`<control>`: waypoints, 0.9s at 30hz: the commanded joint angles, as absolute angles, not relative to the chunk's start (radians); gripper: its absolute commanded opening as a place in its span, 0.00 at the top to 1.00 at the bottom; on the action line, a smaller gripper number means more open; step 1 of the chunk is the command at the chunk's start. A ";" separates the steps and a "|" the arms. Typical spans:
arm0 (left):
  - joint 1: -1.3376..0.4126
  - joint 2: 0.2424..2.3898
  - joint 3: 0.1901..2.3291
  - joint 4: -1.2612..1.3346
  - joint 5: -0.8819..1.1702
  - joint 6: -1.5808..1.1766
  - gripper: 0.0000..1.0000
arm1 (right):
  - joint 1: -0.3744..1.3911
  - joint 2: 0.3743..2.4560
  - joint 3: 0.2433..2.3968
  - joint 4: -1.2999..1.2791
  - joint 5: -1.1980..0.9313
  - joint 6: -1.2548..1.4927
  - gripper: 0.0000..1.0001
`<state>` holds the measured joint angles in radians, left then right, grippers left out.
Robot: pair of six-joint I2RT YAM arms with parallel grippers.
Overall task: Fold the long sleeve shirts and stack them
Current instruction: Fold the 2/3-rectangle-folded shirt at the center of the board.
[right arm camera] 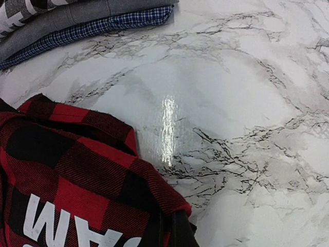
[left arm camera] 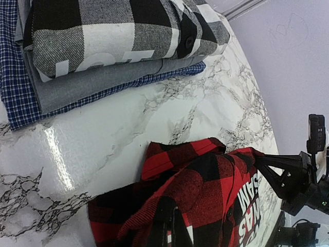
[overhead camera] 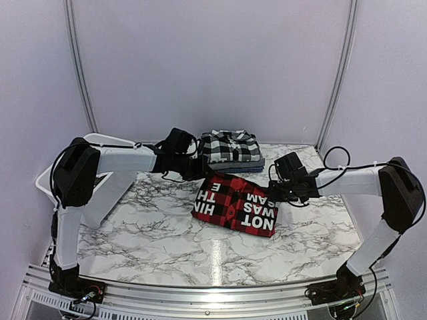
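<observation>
Next, I open my right gripper, because the red-and-black check shirt lies slanted in front of the stack, and straighten the shirt with my left gripper at its HIN corner.
A folded red-and-black check shirt with white lettering lies on the marble table at the centre. My left gripper is shut on its far left corner; in the left wrist view the dark fingers pinch bunched red cloth. My right gripper is shut on the shirt's right corner, and its fingers clamp the hem in the right wrist view. Behind, a stack of folded shirts has the black-and-white plaid on top, over a grey one and a blue check one.
A white plastic tub stands at the table's left edge, behind the left arm. Pale walls with metal uprights close in the back and sides. A metal rail runs along the near edge between the arm bases.
</observation>
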<state>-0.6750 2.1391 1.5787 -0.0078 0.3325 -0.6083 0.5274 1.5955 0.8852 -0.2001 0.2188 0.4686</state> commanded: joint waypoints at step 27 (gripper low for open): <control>-0.734 2.285 1.829 0.067 0.380 -0.544 1.00 | 0.516 1.413 0.739 -0.257 0.305 0.554 1.00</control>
<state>-0.7197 2.2208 1.7405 0.0338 0.3679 -0.5709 0.5259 1.4082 0.7853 -0.2729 0.2676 0.5106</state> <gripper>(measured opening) 0.009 0.002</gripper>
